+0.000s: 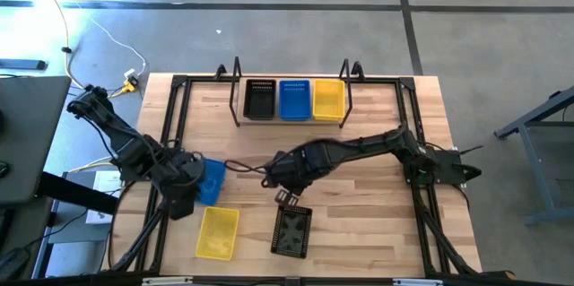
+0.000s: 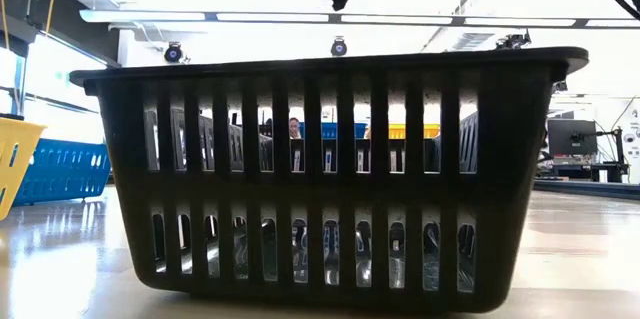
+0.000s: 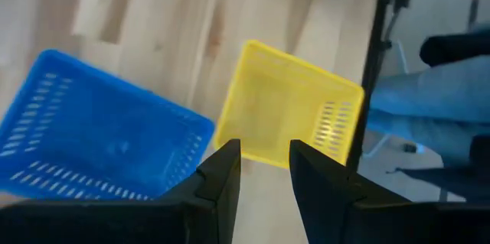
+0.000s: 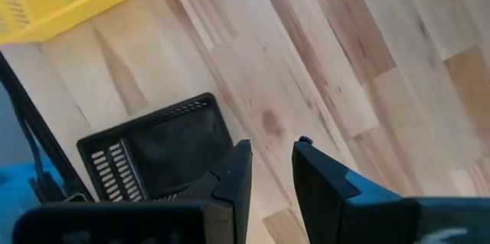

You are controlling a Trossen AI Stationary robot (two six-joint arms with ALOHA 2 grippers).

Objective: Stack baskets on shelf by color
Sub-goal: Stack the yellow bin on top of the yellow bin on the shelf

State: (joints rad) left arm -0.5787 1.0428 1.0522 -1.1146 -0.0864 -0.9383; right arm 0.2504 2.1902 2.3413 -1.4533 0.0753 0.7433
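The yellow shelf basket [image 1: 328,99] is on my right gripper's side, so my left gripper should pick up the nearby loose yellow basket [image 1: 217,233] and hand it to my right gripper.
On the shelf [image 1: 237,121] at the table's far edge stand a black basket [image 1: 260,99], a blue basket [image 1: 294,99] and a yellow basket [image 1: 328,99], side by side. A loose black basket [image 1: 292,230] [image 2: 330,179] [image 4: 153,152] rests on its bottom near the near edge. A yellow basket [image 1: 217,232] [image 3: 291,122] lies to its left, and a blue basket [image 1: 212,181] [image 3: 99,141] sits farther left. My right gripper [image 1: 287,196] [image 4: 272,164] hovers open above the black basket's far end. My left gripper [image 1: 179,198] [image 3: 264,160] is open above the gap between the blue and yellow baskets.
A black metal frame [image 1: 170,116] runs along the table's left, right and far sides. Bare wood lies in the table's middle [image 1: 359,187], between the shelf and the loose baskets. The low view shows the yellow basket [image 2: 15,159] and the blue basket [image 2: 65,169] left of the black one.
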